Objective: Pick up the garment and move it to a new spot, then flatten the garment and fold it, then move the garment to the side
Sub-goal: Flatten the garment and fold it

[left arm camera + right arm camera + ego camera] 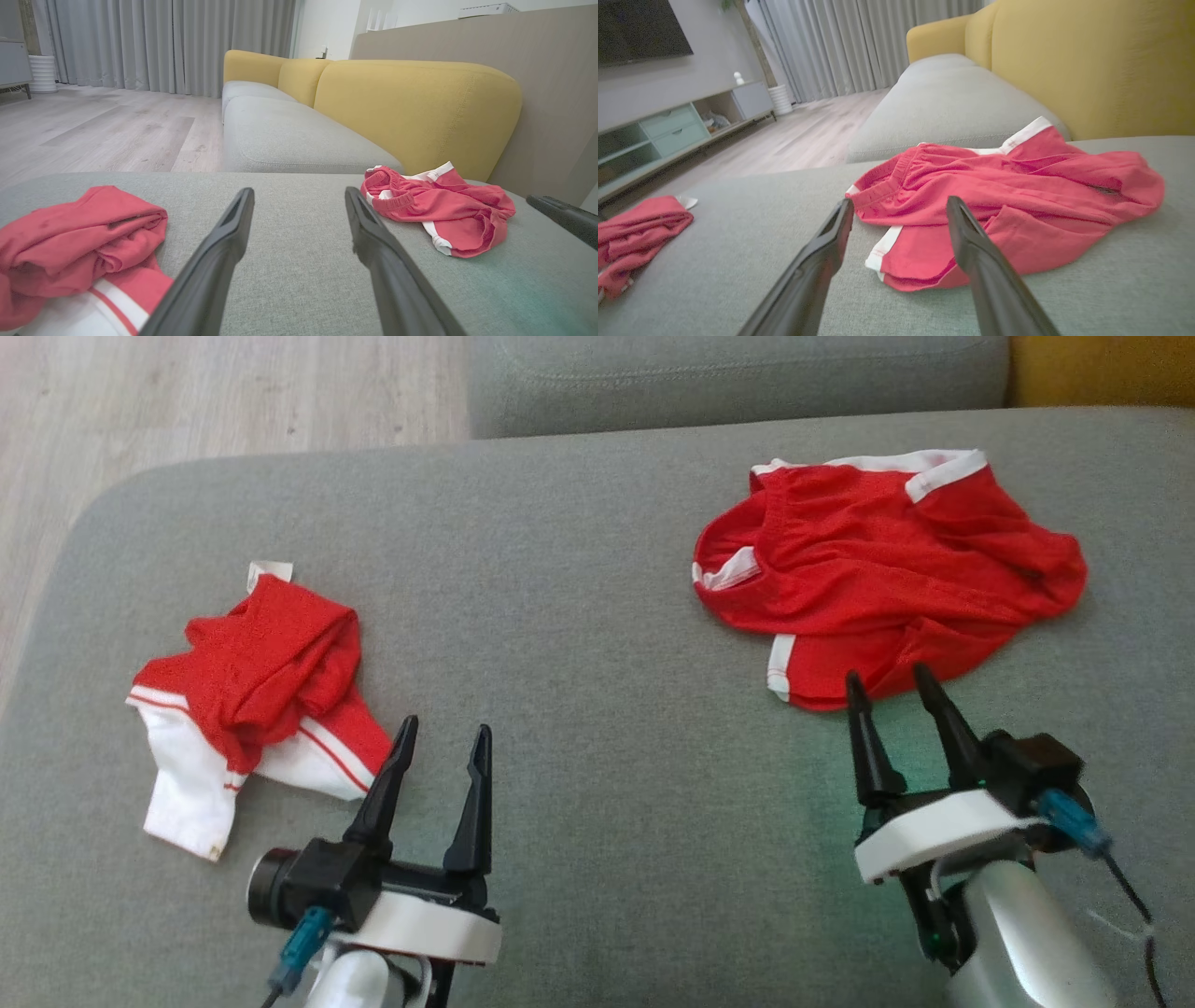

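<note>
I expect the red shorts' bunched leg (860, 670) to spread out when I lift and pull the leg's near edge, as a short piece of white trim (780, 666) peeks out from underneath.
Red shorts with white trim (887, 574) lie crumpled at the back right of the grey sofa seat (579, 644); they also show in the right wrist view (1004, 205) and the left wrist view (434, 205). My right gripper (889, 686) stands open, its fingertips at the shorts' near hem, nothing between them (900, 205). A bunched red and white shirt (247, 705) lies at the left (79, 252). Just right of the shirt, my left gripper (444, 735) is open and empty (299, 196).
The seat's rounded left edge drops to a pale wood floor (187, 401). A second grey cushion (738, 378) lies beyond, with a yellow backrest (416, 107) at the right. Bare seat spans between the two garments. A TV cabinet (668, 130) stands across the room.
</note>
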Available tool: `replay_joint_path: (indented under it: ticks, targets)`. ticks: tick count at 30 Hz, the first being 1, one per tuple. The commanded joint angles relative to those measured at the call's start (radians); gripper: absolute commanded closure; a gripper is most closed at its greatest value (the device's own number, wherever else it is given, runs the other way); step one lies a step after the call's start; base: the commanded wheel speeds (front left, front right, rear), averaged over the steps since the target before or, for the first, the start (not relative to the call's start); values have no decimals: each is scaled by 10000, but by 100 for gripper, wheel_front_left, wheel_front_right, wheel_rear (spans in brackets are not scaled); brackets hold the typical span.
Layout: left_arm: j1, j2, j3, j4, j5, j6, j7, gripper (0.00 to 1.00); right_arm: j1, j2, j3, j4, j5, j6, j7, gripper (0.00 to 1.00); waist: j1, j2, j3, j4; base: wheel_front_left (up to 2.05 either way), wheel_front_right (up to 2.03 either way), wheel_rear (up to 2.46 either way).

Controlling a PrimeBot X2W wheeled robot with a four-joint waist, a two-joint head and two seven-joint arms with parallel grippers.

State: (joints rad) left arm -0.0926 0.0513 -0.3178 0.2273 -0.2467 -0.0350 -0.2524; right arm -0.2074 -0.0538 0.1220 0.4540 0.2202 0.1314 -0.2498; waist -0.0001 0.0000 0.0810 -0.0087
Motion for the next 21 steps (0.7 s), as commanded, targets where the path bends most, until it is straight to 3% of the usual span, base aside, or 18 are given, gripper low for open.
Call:
replay_joint_path:
  ticks: [1,8,21]
  targets:
    - [-244,-10,353,-337,68,-1,-93,0,-423,34,334,-259,-282,-7,7,0,1,0,106,90,0,0,0]
    - [-552,-10,199,-196,-12,-57,-93,0,-1067,35,624,836,-1225,-7,1154,0,1,0,591,619,0,0,0]
    - [-803,-11,-68,-181,-187,44,-93,0,-2510,35,90,2972,-2083,-7,2044,0,1,0,1044,1208,0,0,0]
